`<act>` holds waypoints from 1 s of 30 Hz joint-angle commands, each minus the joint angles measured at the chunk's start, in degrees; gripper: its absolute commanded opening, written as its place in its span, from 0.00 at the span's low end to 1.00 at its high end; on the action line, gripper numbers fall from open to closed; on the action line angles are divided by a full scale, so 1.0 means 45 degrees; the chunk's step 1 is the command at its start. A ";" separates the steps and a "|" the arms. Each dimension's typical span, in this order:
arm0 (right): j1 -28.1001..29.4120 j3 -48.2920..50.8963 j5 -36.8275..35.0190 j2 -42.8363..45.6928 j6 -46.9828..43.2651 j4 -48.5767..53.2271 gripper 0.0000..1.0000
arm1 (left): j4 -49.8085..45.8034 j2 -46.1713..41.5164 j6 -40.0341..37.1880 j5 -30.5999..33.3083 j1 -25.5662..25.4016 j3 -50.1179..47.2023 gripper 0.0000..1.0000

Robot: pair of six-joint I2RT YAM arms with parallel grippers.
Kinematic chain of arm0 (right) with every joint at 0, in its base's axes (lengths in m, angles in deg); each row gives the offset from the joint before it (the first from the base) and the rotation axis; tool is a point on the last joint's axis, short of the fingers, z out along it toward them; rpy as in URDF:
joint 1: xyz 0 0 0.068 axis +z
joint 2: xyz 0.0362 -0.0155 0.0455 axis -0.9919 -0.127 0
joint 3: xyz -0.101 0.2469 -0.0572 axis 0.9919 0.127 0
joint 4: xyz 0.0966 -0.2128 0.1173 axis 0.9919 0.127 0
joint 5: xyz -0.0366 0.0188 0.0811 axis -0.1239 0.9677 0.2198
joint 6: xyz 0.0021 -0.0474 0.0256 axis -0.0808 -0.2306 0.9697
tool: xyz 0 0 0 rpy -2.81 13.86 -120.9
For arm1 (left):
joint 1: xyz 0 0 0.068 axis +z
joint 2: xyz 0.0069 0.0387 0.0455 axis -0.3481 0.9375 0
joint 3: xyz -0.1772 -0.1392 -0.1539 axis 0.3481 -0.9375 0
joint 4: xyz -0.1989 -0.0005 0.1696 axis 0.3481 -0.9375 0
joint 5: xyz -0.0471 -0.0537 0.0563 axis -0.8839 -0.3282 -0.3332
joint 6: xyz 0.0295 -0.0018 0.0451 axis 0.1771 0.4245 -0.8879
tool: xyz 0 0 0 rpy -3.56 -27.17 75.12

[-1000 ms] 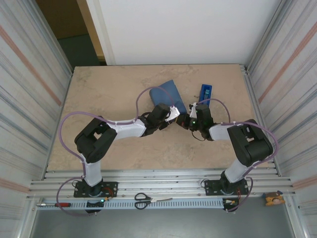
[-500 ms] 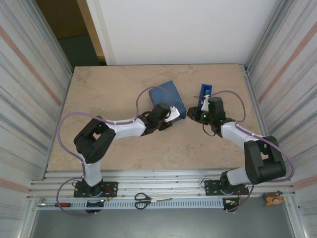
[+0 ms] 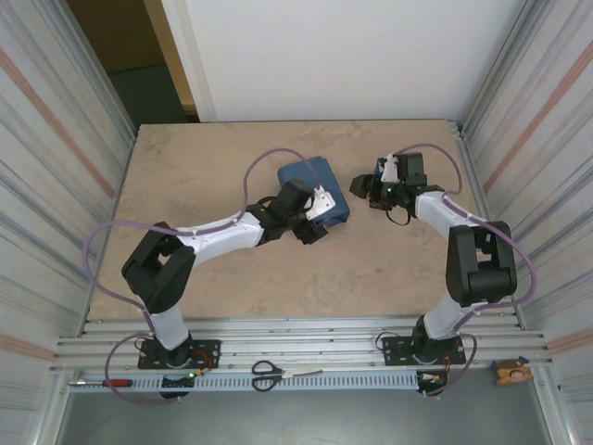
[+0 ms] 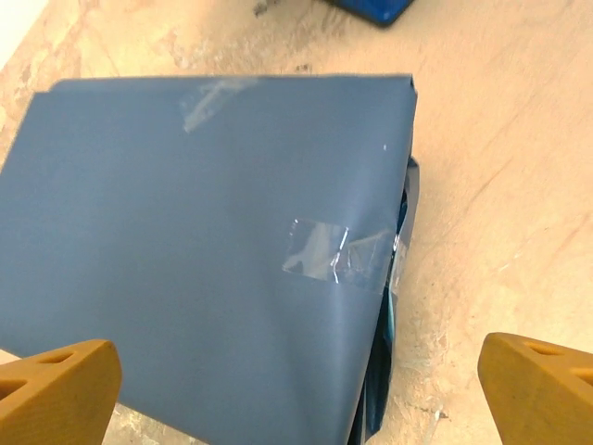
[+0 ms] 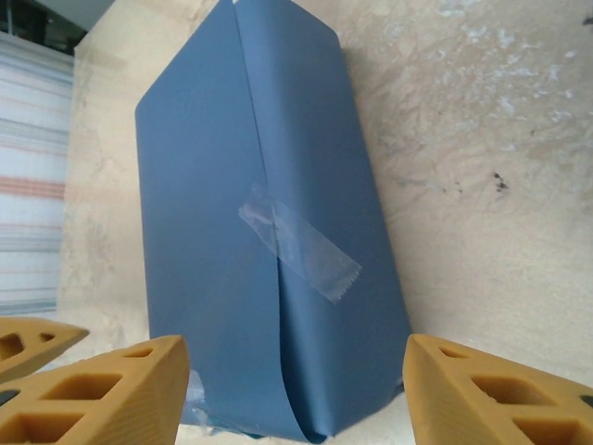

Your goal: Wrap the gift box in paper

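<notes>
The parcel sits slanted, its taped end (image 4: 341, 252) close to my left gripper, so next I turn it square and move both grippers to its far end (image 3: 301, 166).
The paper (image 3: 313, 178) is folded into a slate-blue parcel lying on the table, and the gift box is hidden under it. Clear tape (image 4: 334, 252) holds one flap down near the parcel's open right end. Another strip of tape (image 5: 298, 243) crosses a seam on the side. My left gripper (image 3: 317, 222) stands open at the parcel's near edge, its tan fingers (image 4: 57, 380) wide apart with nothing between them (image 4: 296, 399). My right gripper (image 3: 363, 185) is open too, just right of the parcel, and its fingers (image 5: 500, 394) are in the air clear of it.
A blue tape dispenser (image 4: 371, 7) lies just beyond the parcel, beside my right wrist. Scissors (image 3: 269, 374) and a red-handled screwdriver (image 3: 107, 382) rest on the front rail. Corrugated walls close in both sides.
Both grippers have opened. My right arm shifted a little up and toward the back, just right of the parcel. My left gripper shifted slightly toward the parcel's near edge.
</notes>
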 commanded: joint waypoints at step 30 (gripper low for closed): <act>0.0934 -0.5170 0.1633 -0.4687 0.1402 0.2428 0.82 | -0.3943 0.3956 1.0396 -1.0206 0.6649 0.4645 0.99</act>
